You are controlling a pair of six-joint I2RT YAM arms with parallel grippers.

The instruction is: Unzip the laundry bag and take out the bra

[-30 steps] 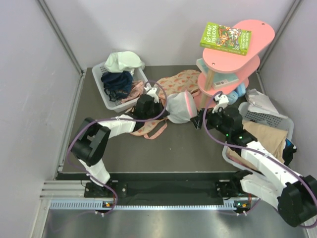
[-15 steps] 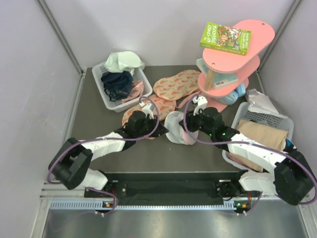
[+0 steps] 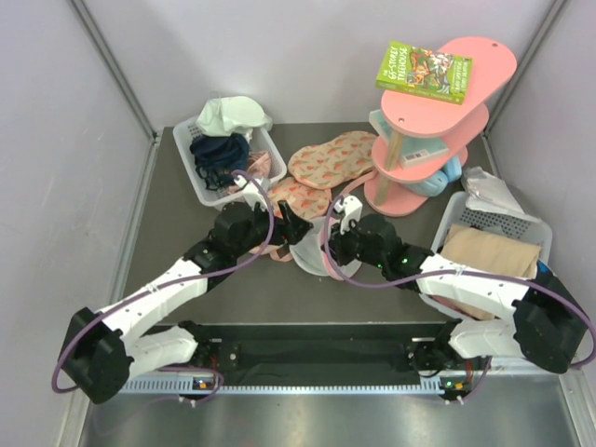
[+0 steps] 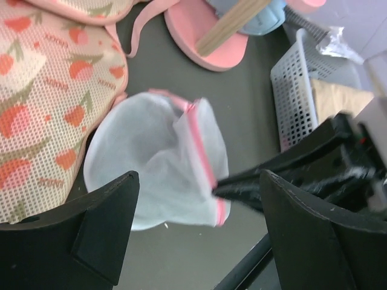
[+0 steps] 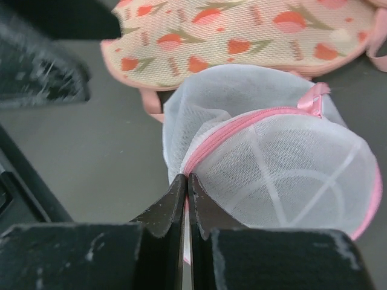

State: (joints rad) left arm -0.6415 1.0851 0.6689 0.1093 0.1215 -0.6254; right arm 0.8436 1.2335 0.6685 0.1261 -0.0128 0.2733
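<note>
The pink trim (image 5: 204, 148) is held in my right gripper far from the bag's tab, so my left gripper should grab the bag at the tab (image 5: 315, 99) and turn the bag around.
The laundry bag (image 3: 312, 253) is a white mesh pouch with pink zip trim (image 5: 242, 130), lying mid-table beside a fruit-print fabric piece. My right gripper (image 5: 186, 177) is shut on the pink trim at the bag's near edge (image 3: 331, 251). In the left wrist view the bag (image 4: 157, 163) sits just ahead of my left gripper (image 4: 198, 176), whose jaws stand wide open with nothing between them. Seen from above, the left gripper (image 3: 296, 226) hovers at the bag's left side. The bra is hidden; nothing dark shows through the mesh.
Flat pink fruit-print pieces (image 3: 331, 158) lie behind the bag. A white basket (image 3: 209, 182) with navy and pale cloths stands back left. A pink tiered stand (image 3: 433, 102) carries a green book (image 3: 424, 72). Another white basket (image 3: 484, 223) with beige cloth is at right.
The left gripper opened and let go of the bag. The right gripper closed onto the pink trim. Both arms and the bag shifted toward the near left.
</note>
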